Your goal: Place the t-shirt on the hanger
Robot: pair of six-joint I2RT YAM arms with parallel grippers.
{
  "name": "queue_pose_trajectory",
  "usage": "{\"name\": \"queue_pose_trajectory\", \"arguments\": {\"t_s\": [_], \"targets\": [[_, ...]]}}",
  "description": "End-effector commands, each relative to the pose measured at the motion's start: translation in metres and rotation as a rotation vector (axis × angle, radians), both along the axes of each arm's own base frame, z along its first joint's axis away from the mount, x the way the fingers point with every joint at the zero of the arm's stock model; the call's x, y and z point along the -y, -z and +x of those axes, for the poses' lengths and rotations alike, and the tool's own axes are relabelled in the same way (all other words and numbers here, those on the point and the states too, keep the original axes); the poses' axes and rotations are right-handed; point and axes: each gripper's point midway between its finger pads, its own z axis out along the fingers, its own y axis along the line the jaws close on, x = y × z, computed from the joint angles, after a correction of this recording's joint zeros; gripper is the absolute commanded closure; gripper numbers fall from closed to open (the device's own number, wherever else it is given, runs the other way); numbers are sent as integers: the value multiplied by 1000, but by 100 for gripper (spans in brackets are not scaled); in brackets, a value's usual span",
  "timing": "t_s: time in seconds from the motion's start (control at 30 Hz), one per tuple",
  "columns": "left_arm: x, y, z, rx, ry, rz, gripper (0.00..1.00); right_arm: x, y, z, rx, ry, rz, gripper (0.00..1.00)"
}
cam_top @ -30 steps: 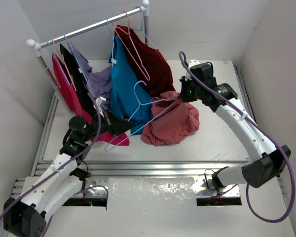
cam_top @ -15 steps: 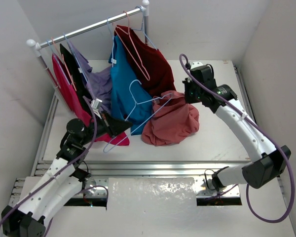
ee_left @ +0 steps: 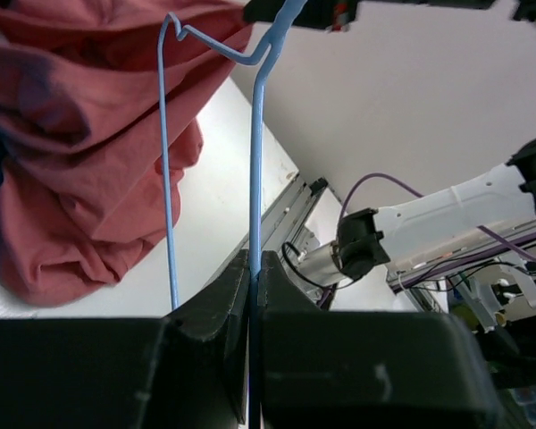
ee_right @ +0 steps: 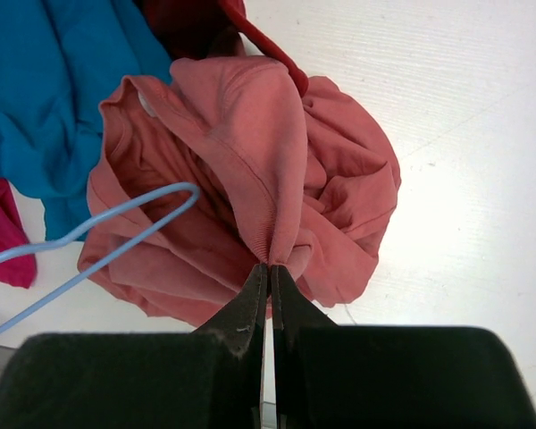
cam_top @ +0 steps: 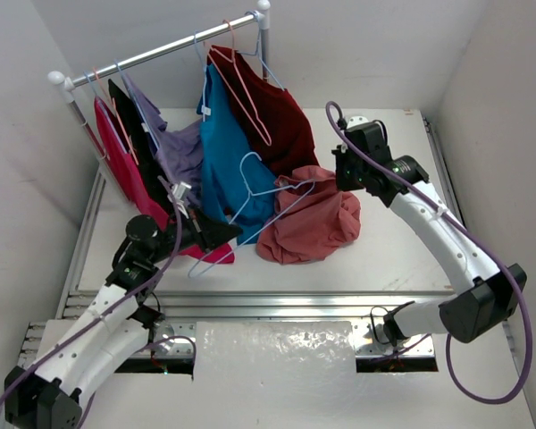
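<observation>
The hanger's far end (cam_top: pixel 312 184) is outside the t-shirt's neck (ee_right: pixel 154 147), so the robot's left gripper should push that end inside while the right gripper pulls the t-shirt's collar over.
The salmon t-shirt (cam_top: pixel 311 223) lies bunched on the white table; it also shows in the left wrist view (ee_left: pixel 71 134) and the right wrist view (ee_right: pixel 241 134). My right gripper (cam_top: pixel 339 175) (ee_right: pixel 269 266) is shut on the ribbed collar and holds it up. My left gripper (cam_top: pixel 218 235) (ee_left: pixel 255 259) is shut on a shoulder wire of the pale blue hanger (cam_top: pixel 266 218) (ee_left: pixel 254 161). The hanger slants up to the right. Its rounded far end (ee_right: pixel 186 189) is still outside the shirt's open neck. Its hook stands free in the air.
A clothes rack (cam_top: pixel 161 49) stands at the back left with a maroon shirt (cam_top: pixel 272 112) on a pink-red hanger, a teal shirt (cam_top: pixel 223 161), and lavender, black and magenta (cam_top: pixel 121 165) shirts. Walls close in on the left, the right and behind.
My left gripper lifted the hanger a little, then lowered it. My right gripper kept hold of the collar and barely moved.
</observation>
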Motion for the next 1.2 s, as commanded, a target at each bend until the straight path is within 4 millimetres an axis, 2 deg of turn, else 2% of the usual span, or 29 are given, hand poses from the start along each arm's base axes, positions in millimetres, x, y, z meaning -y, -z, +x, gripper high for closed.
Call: {"name": "queue_pose_trajectory", "arguments": {"t_s": [0.0, 0.27, 0.4, 0.57, 0.6, 0.67, 0.7, 0.73, 0.77, 0.8, 0.83, 0.87, 0.9, 0.93, 0.97, 1.07, 1.1, 1.13, 1.17], "targets": [[9, 0, -1, 17, 41, -30, 100, -4, -28, 6, 90, 1, 55, 100], [34, -8, -5, 36, 113, -63, 100, -6, -31, 8, 96, -7, 58, 100], [42, -22, -2, 67, 99, -93, 100, -12, -29, 8, 86, -32, 82, 100], [54, -54, 7, 145, 83, -156, 100, -47, -36, -11, 30, -176, 236, 100], [54, -68, 11, 175, 62, -165, 100, -51, -45, -15, 42, -191, 262, 100], [55, -77, 23, 178, -1, -164, 100, -59, -58, -24, 46, -230, 320, 100], [53, -92, 30, 204, -35, -175, 100, -62, -66, -29, 54, -250, 349, 100], [54, -98, 32, 214, -43, -182, 100, -66, -78, -37, 72, -278, 387, 100], [54, -105, 34, 229, -50, -190, 100, -81, -93, -50, 69, -366, 468, 100], [55, -127, 34, 274, -45, -218, 100, -90, -103, -59, 68, -426, 518, 100], [59, -132, 37, 282, -33, -219, 100, -98, -117, -70, 73, -492, 569, 100], [62, -142, 36, 302, -13, -228, 100, -107, -130, -78, 75, -547, 622, 100], [72, -161, 30, 352, 63, -248, 100, -116, -152, -94, 81, -645, 682, 100], [77, -171, 25, 378, 110, -260, 100, -118, -163, -100, 89, -680, 704, 100], [84, -183, 15, 421, 195, -282, 100, -117, -186, -106, 135, -700, 713, 100], [87, -189, 12, 446, 222, -296, 100, -112, -213, -123, 194, -748, 726, 100], [87, -187, 14, 448, 213, -295, 100, -112, -217, -130, 197, -769, 742, 100], [87, -178, 16, 431, 206, -290, 100, -111, -229, -142, 234, -805, 775, 100], [84, -181, 13, 460, 202, -316, 100, -114, -217, -146, 199, -828, 794, 100]]}}
